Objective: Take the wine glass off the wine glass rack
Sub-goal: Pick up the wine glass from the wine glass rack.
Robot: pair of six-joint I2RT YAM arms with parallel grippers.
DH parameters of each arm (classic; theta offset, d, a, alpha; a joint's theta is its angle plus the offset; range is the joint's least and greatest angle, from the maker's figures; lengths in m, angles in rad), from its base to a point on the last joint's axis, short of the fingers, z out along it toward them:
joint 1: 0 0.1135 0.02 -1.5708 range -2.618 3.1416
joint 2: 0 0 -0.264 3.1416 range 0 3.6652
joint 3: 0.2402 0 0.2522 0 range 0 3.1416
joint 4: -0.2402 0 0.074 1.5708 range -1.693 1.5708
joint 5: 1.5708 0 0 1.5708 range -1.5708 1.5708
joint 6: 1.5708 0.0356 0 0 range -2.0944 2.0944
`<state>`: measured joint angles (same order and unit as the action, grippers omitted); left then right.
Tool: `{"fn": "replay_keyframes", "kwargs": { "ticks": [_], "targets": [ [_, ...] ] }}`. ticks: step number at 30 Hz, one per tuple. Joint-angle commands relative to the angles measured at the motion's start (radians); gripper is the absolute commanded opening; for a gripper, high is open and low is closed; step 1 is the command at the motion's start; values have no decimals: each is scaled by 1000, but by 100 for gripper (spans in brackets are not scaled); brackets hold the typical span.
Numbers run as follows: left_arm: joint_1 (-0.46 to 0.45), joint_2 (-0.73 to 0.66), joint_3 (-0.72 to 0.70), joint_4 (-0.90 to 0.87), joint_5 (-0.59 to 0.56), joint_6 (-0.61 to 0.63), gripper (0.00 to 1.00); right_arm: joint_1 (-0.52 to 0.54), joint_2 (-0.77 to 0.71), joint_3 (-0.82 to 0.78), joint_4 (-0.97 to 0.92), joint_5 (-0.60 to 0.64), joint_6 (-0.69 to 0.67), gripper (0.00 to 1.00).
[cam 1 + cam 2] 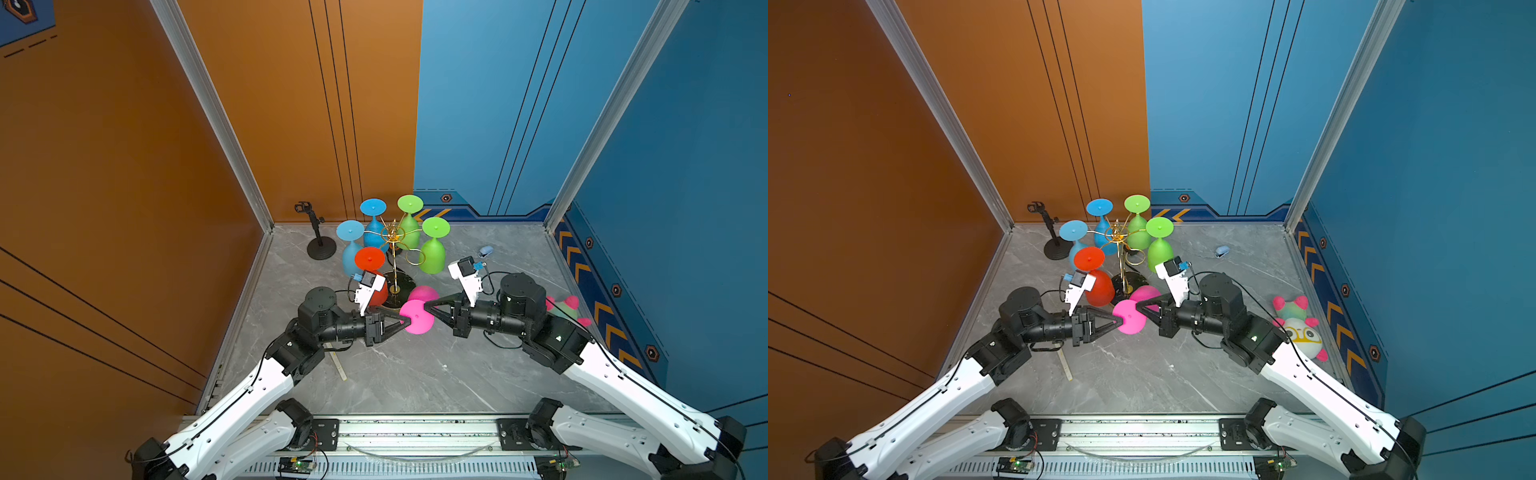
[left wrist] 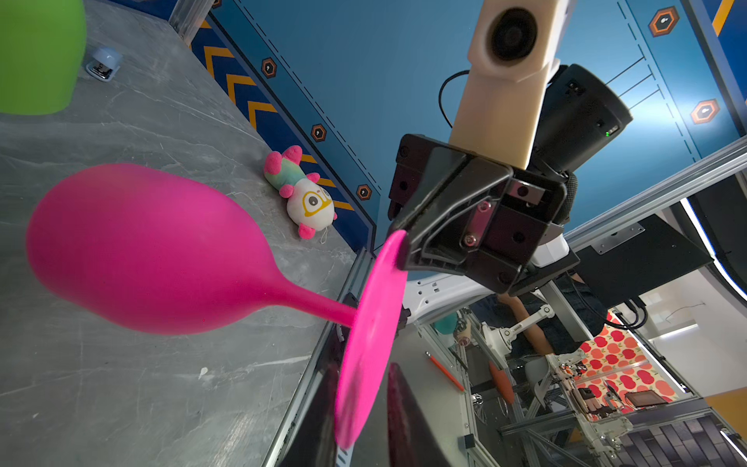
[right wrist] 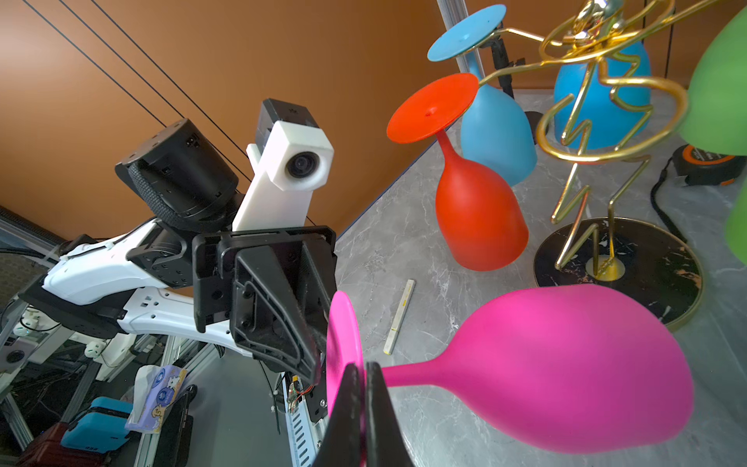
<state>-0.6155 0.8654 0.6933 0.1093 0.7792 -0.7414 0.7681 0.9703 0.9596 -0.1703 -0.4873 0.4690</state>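
Note:
The pink glass hangs bowl down with both grippers on its foot (image 1: pixel 417 316), so my left gripper should turn it upright and my right gripper take the bowl's rim (image 3: pixel 675 377).
The pink wine glass (image 1: pixel 417 316) (image 1: pixel 1128 316) hangs sideways above the table, clear of the wine glass rack (image 1: pixel 394 235) (image 1: pixel 1116 237), its bowl (image 3: pixel 566 364) (image 2: pixel 149 250) pointing toward the rack's black base (image 3: pixel 618 267). My right gripper (image 1: pixel 424 309) (image 3: pixel 364 366) is shut on the rim of the glass's round foot. My left gripper (image 1: pixel 404 320) (image 2: pixel 362 366) straddles the opposite edge of that foot. Its jaws are narrow, with a small gap still showing beside one finger. Red (image 1: pixel 370 258), blue and green glasses hang upside down on the rack's gold rings.
A short black stand (image 1: pixel 321 249) sits at the back left. A plush toy (image 1: pixel 1300 328) lies by the right wall, a small blue object (image 1: pixel 486 250) at the back right. A pale strip (image 1: pixel 338 365) lies under my left arm. A tape measure (image 3: pixel 707 163) sits behind the rack.

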Motion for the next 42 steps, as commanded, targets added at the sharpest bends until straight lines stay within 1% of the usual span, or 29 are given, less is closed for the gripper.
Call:
{"fn": "replay_keyframes", "kwargs": {
  "ticks": [1, 9, 13, 17, 21, 26, 27, 30, 32, 33, 35, 37, 39, 40, 42],
  "targets": [
    [-15, 2, 0, 42, 42, 1, 17, -10, -7, -16, 38, -16, 7, 0],
    [-18, 13, -3, 65, 48, -8, 8, -22, -15, -31, 37, -23, 11, 0],
    [-20, 15, -4, 70, 48, -9, 1, -29, -23, -32, 25, -25, 13, 0],
    [-20, 23, -6, 77, 42, -13, 0, -34, -31, -32, 7, -28, 6, 6],
    [-22, 32, -5, 81, 49, -14, 0, -41, -44, -20, -41, -29, -12, 18],
    [-39, 44, -5, 82, 66, 21, 0, -59, -88, 9, -152, -7, -45, 43],
    [-48, 50, -4, 81, 70, 35, 0, -94, -100, 12, -175, -1, -47, 48],
    [-77, 68, -4, 80, 59, 82, 0, -150, -131, 23, -234, 8, -40, 62],
    [-101, 79, -4, 53, 15, 132, 0, -199, -145, 33, -274, 10, -22, 68],
    [-115, 83, -5, 25, -21, 176, 0, -229, -146, 41, -300, 13, -10, 70],
    [-159, 77, 5, -75, -116, 302, 0, -290, -138, 61, -357, 18, 14, 72],
    [-220, 70, 28, -199, -240, 463, 0, -354, -111, 87, -428, 22, 28, 72],
    [-282, 72, 49, -287, -370, 585, 0, -407, -80, 107, -486, 22, 21, 73],
    [-308, 76, 59, -346, -436, 632, 0, -428, -58, 117, -508, 8, 12, 74],
    [-345, 96, 67, -381, -534, 692, 0, -455, -7, 142, -556, -23, -2, 76]
  ]
}}
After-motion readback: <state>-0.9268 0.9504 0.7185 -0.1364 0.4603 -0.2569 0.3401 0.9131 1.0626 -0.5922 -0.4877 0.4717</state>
